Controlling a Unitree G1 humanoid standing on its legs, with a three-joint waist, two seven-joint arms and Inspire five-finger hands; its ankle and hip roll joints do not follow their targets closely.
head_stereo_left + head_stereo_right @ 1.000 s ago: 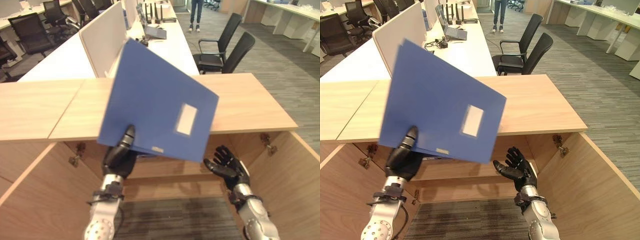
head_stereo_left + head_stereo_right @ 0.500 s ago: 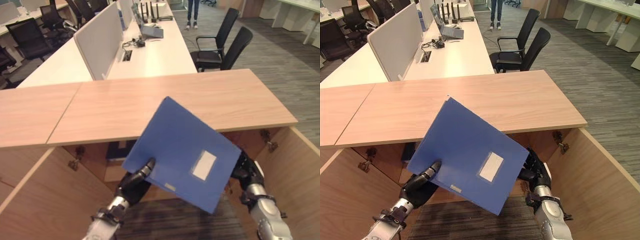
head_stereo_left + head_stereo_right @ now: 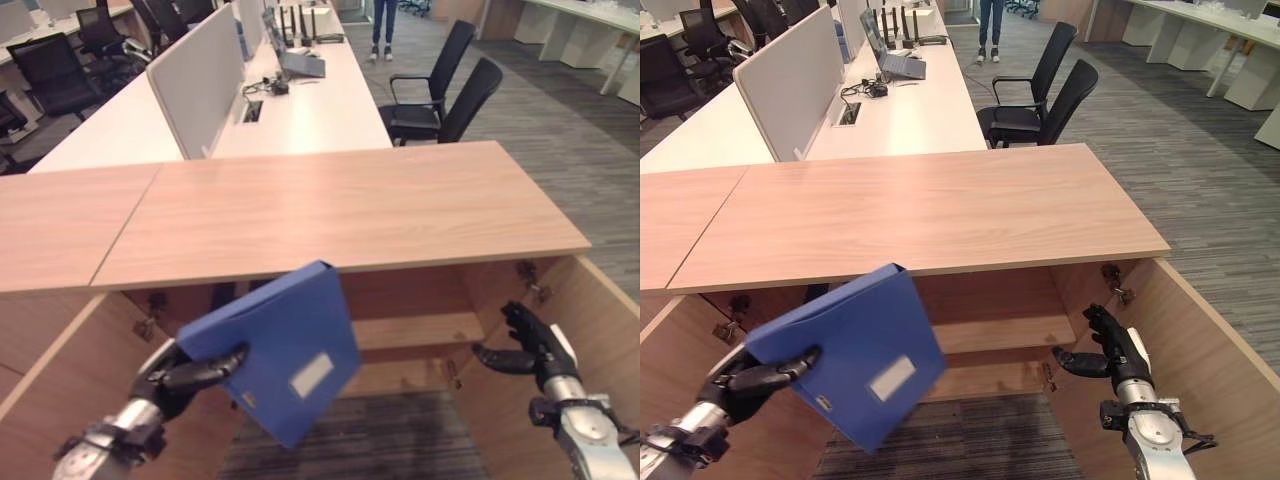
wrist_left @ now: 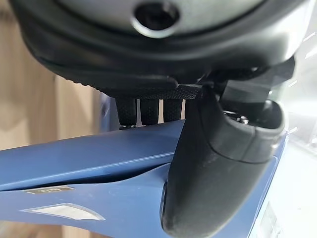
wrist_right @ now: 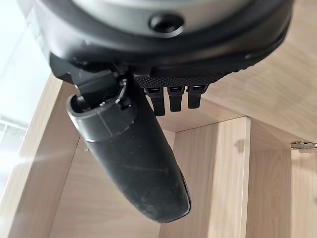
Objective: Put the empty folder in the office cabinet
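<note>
A dark blue strip point(image 3: 223, 295) can be seen inside the cabinet behind the blue folder point(image 3: 280, 350), so I expect another folder to be lying flat on the cabinet shelf there.
A blue folder point(image 3: 285, 350) with a pale label hangs tilted in front of the open wooden cabinet point(image 3: 410, 310), at its left side below the top board. My left hand point(image 3: 170, 375) is shut on the folder's left edge, thumb on the cover point(image 4: 213, 163) and fingers behind it. The folder's upper corner reaches the cabinet's top edge. My right hand point(image 3: 535, 350) is open with relaxed fingers, empty, at the right of the cabinet opening near the right door. A shelf point(image 3: 415, 330) shows inside the cabinet.
Both cabinet doors stand open: left door point(image 3: 70, 380), right door point(image 3: 600, 300). The long wooden top point(image 3: 340, 205) runs across above the opening. Behind it are white desks with a divider point(image 3: 200, 75), black office chairs point(image 3: 440, 95) and a person's legs point(image 3: 385, 20) far back.
The left hand has swung the folder down and to the left, from the middle to the cabinet's left side. The right hand has come off the folder and moved right.
</note>
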